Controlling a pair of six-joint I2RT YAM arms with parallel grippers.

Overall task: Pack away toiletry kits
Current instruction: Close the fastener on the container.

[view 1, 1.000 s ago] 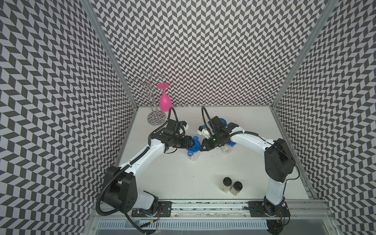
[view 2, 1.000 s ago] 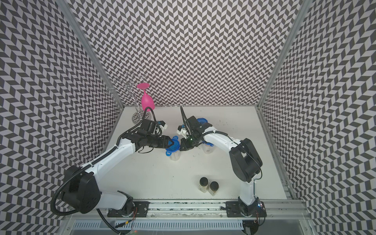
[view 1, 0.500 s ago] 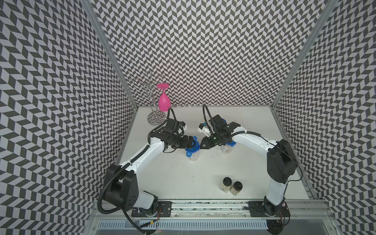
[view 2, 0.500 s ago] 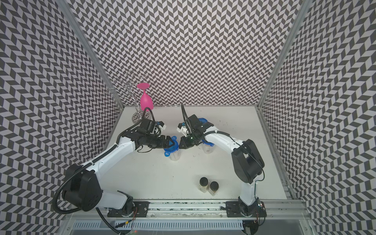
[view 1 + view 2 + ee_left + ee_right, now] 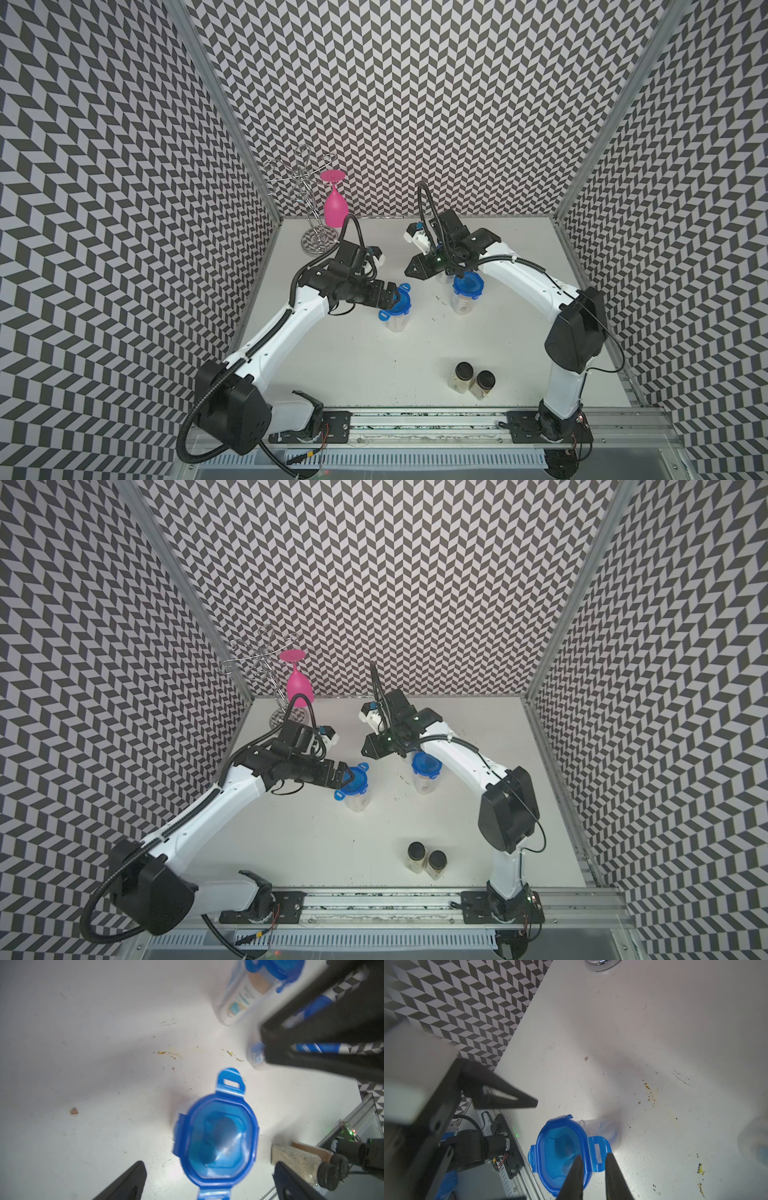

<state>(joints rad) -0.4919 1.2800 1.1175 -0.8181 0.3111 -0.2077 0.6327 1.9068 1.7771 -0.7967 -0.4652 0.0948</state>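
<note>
The tub lid's open tabs (image 5: 363,766) are angled away from the robot's grippers, so next the left gripper turns the tub by its blue lid (image 5: 356,780) until each tab faces a gripper.
A clear tub with a blue lid (image 5: 397,306) (image 5: 355,783) stands mid-table. In the left wrist view the lid (image 5: 216,1136) shows two tabs sticking outward and a side tab folded down. My left gripper (image 5: 395,296) (image 5: 207,1180) is open wide at the lid's left edge, its fingers on either side and not touching. My right gripper (image 5: 409,272) (image 5: 593,1169) hangs above and behind the tub, jaws a narrow gap apart and empty; one raised tab (image 5: 598,1153) shows below that gap. A second lidded tub (image 5: 467,286) (image 5: 245,991) shows a printed label.
Another clear tub (image 5: 256,1057) stands partly hidden behind the right gripper. Two black-capped jars (image 5: 469,380) (image 5: 424,858) stand near the front edge. A pink wine glass (image 5: 334,205) hangs on a wire rack (image 5: 307,199) at the back left corner.
My left gripper has opened wide and drawn slightly back from the lid. The right gripper has lifted off the lid toward the back, its jaws parting a little.
</note>
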